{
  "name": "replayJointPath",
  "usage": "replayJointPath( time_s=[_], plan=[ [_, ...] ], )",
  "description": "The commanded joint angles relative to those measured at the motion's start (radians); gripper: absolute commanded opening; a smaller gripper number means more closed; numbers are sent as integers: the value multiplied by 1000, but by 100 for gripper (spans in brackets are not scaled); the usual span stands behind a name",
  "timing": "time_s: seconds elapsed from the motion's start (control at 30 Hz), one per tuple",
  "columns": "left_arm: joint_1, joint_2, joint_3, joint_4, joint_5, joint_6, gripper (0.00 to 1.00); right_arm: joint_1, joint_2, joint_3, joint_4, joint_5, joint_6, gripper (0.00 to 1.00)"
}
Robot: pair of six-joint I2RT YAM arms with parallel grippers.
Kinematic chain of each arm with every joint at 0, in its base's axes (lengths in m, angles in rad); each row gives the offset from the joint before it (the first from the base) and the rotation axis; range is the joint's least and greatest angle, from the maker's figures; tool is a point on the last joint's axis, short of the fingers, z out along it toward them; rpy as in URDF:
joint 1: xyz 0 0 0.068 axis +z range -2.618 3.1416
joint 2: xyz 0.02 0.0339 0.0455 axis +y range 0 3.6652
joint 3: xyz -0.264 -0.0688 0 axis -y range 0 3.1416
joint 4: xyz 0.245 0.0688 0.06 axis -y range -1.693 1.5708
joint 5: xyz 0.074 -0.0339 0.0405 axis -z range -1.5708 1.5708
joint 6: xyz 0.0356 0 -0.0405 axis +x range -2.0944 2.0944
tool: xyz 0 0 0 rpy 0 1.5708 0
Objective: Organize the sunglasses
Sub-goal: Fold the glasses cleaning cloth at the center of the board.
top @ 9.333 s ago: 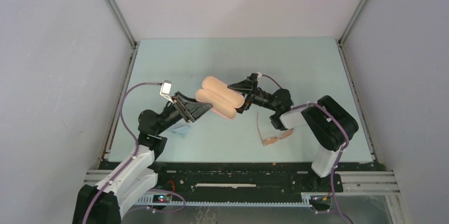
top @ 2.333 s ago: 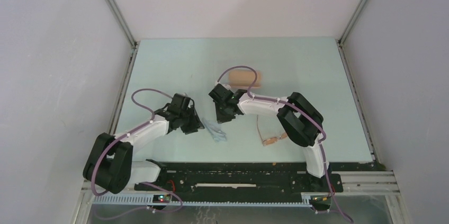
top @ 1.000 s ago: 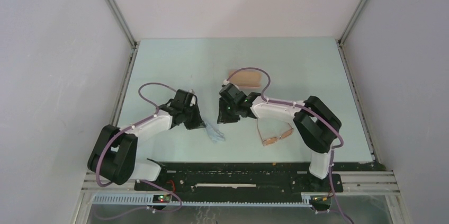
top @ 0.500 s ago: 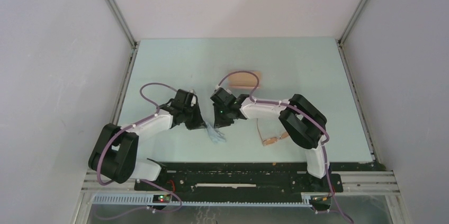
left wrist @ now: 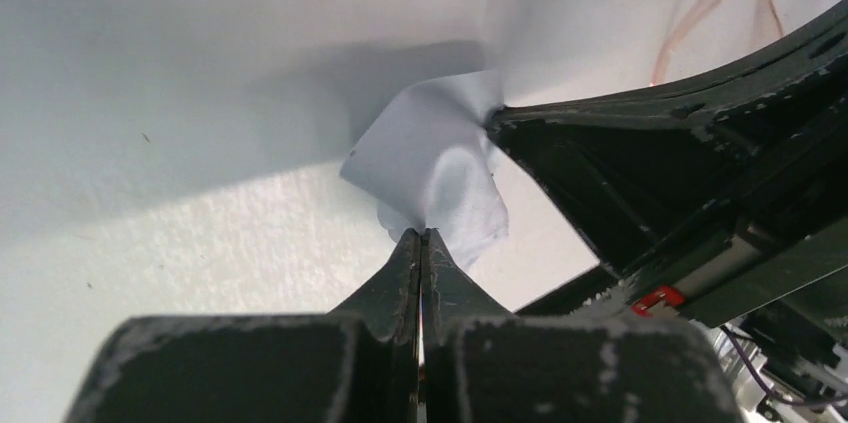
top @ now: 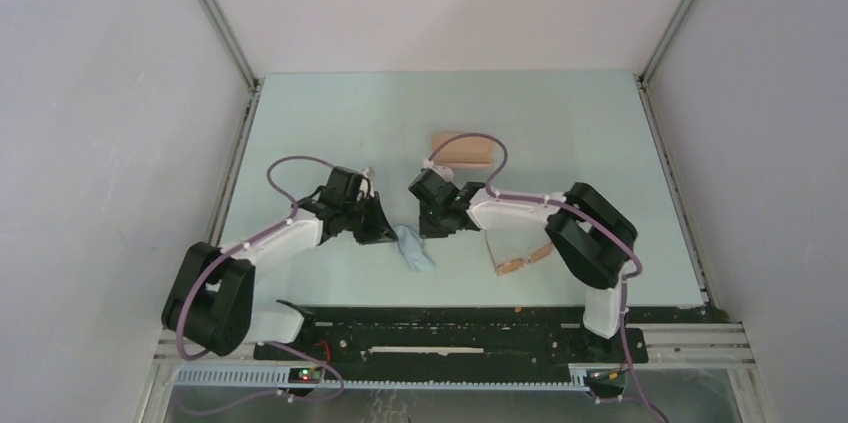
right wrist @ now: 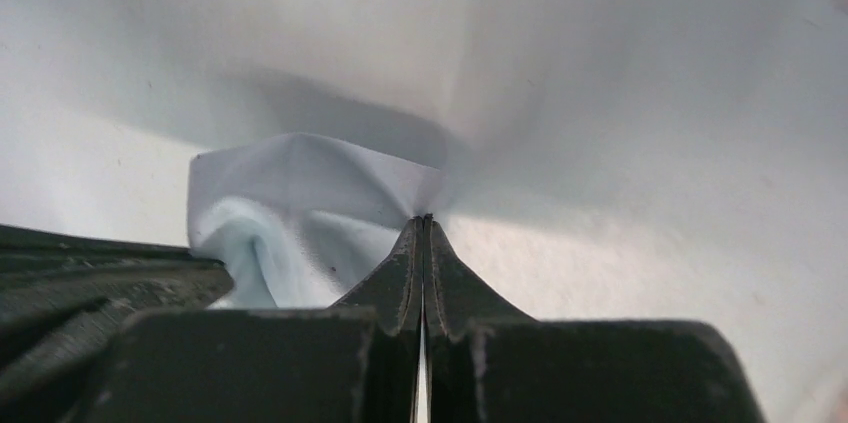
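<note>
The light blue cloth hangs bunched (left wrist: 437,158) between my close grippers, so I should spread it flat first; then my left gripper should open and take its near corner.
The sunglasses (top: 520,259), thin orange-brown frames with amber lenses, lie open on the table to the right of both grippers; their temple arms (left wrist: 700,15) show at the top right of the left wrist view. Between the two grippers hangs the light blue cloth (top: 414,250). My left gripper (top: 391,233) is shut on one edge of the cloth (left wrist: 440,168). My right gripper (top: 426,227) is shut on a corner of the cloth (right wrist: 300,193). The two grippers sit close together, just above the table.
The pink case (top: 462,150) lies farther back, behind the right arm. The right gripper's dark body (left wrist: 660,173) fills the right side of the left wrist view. The left gripper's body (right wrist: 90,278) shows at the lower left of the right wrist view.
The right gripper came over to the cloth held by the left gripper and shut on its corner. The cloth now bunches between the two grippers. The sunglasses have not moved.
</note>
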Motion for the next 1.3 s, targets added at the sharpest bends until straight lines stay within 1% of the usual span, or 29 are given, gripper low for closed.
replayJointPath(
  time_s=[0.0, 0.1, 0.17, 0.27, 0.37, 0.43, 0.47, 0.5, 0.53, 0.57, 0.6, 0.63, 0.67, 0.7, 0.73, 0.8, 0.87, 0.93, 1.0, 1.07, 1.13, 1.27],
  plan=[
    [4, -111, 28, -41, 96, 41, 0, 12, -209, -71, 20, 120, 46, 0],
    [3, -171, 30, -99, 110, 49, 0, 41, -295, -92, 0, 175, 55, 0],
    [4, -220, 39, -145, 83, 54, 0, 62, -330, -97, -28, 203, 54, 0],
    [3, -264, 68, -199, 29, 64, 0, 68, -365, -112, -48, 204, 54, 0],
    [18, -215, 124, -207, -12, 116, 0, 56, -366, -113, -22, 204, 13, 0],
    [63, -109, 176, -151, 27, 155, 3, 7, -331, -99, 54, 167, -65, 0],
    [96, -29, 220, -146, 44, 148, 9, -28, -290, -69, 60, 118, -97, 0],
    [136, 86, 283, -164, 69, 145, 20, -69, -242, -28, 45, 80, -113, 2],
    [168, 167, 341, -187, 79, 137, 29, -100, -187, 23, 20, 59, -127, 17],
    [188, 219, 389, -217, 53, 124, 35, -122, -146, 65, -7, 56, -136, 36],
    [199, 244, 419, -233, 12, 115, 41, -136, -119, 97, -25, 57, -148, 51],
    [206, 242, 432, -240, -37, 104, 51, -144, -118, 104, -36, 58, -153, 58],
    [207, 223, 433, -239, -89, 92, 65, -152, -129, 101, -41, 52, -160, 59],
    [207, 193, 425, -230, -125, 79, 73, -158, -143, 94, -43, 40, -169, 60],
    [208, 159, 412, -217, -166, 65, 77, -166, -160, 80, -41, 32, -174, 61],
    [202, 62, 378, -190, -190, 52, 74, -179, -214, 34, -36, 20, -179, 61],
    [176, -14, 350, -197, -223, 63, 72, -175, -264, -11, -52, 24, -170, 61],
    [128, -85, 312, -232, -283, 76, 67, -149, -304, -62, -66, 31, -140, 59],
    [74, -156, 238, -234, -356, 46, 66, -110, -329, -111, -67, 34, -88, 58],
    [41, -215, 140, -200, -381, 7, 66, -59, -342, -159, -38, 55, -26, 59],
    [31, -229, 57, -171, -370, -31, 66, -19, -347, -204, 8, 89, 35, 58],
    [21, -176, -20, -125, -343, -98, 61, 13, -310, -236, 75, 102, 112, 55]
  ],
)
